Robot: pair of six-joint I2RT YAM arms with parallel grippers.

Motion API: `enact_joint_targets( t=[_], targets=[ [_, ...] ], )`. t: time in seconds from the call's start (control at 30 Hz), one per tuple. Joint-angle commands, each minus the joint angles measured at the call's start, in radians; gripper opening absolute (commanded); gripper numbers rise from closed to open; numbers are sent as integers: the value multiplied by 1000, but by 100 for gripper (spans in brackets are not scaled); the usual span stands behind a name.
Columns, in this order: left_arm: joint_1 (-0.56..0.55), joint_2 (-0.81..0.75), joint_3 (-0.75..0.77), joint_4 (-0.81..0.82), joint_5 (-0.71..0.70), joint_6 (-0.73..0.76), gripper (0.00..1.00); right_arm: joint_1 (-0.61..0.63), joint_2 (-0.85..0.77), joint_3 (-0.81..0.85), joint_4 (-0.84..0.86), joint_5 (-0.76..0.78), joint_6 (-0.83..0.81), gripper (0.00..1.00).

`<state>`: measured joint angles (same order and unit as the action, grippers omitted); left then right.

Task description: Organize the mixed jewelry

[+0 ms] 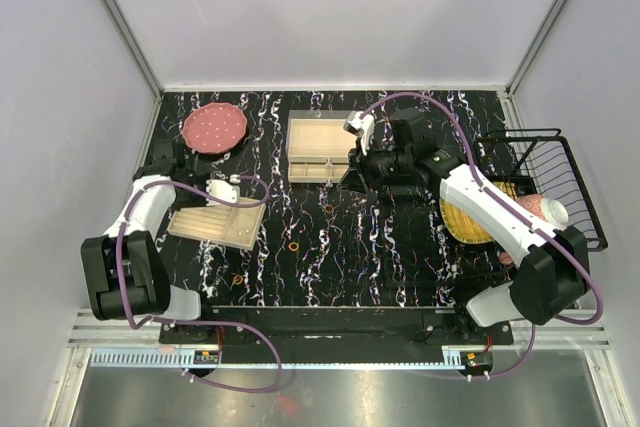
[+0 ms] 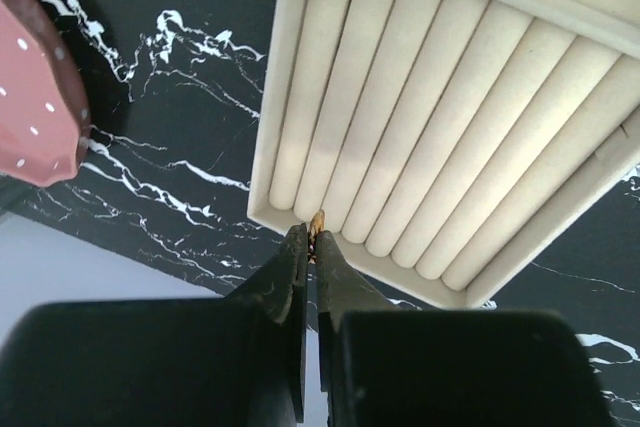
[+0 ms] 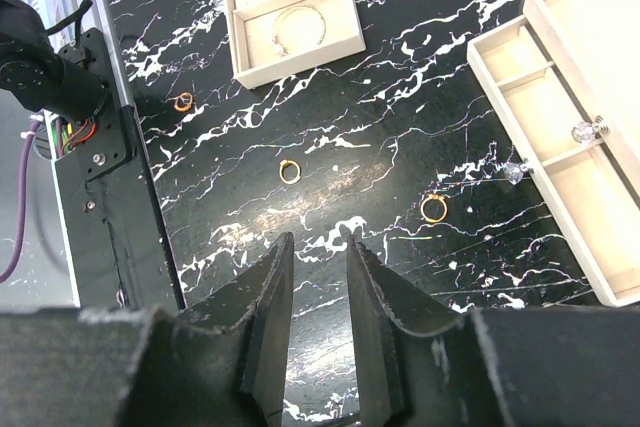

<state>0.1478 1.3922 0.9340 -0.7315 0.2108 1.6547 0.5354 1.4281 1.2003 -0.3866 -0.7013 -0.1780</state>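
The ring (image 2: 317, 221) stands edge-on and is lined up with an empty groove (image 2: 326, 204) between padded rolls. My left gripper keeps bringing the ring down until it sits inside.
My left gripper (image 2: 312, 235) is shut on a tiny orange-gold ring (image 2: 317, 221), held edge-on just above the near rim of the beige ring tray (image 2: 455, 292) with its padded rolls. From above, this gripper (image 1: 222, 190) hangs over the tray's (image 1: 190, 227) far end. My right gripper (image 3: 318, 237) is open and empty above the black tabletop, near the white compartment box (image 1: 320, 149). Loose gold rings lie on the table (image 3: 289, 170), (image 3: 433, 208), (image 3: 183, 101); they also show from above (image 1: 295, 245), (image 1: 329, 209), (image 1: 238, 278). A thin pale hoop (image 3: 297, 25) lies in the tray's end compartment.
A pink dotted plate (image 1: 214, 128) sits at the back left, close to my left wrist (image 2: 35, 97). A black wire basket (image 1: 548, 182) stands at the right, with a yellow woven object (image 1: 468, 219) beside it. Two clear beads (image 3: 583, 131), (image 3: 514, 171) are at the compartment box (image 3: 545, 162).
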Motion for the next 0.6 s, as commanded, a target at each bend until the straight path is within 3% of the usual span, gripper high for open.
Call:
enact_joint_targets(
  t=[0.0, 0.57],
  targets=[
    [10, 28, -8, 41, 61, 73, 0, -9, 15, 13, 32, -26, -14, 33],
    [33, 120, -24, 124, 48, 129, 0, -11, 41, 18, 32, -15, -8, 33]
  ],
)
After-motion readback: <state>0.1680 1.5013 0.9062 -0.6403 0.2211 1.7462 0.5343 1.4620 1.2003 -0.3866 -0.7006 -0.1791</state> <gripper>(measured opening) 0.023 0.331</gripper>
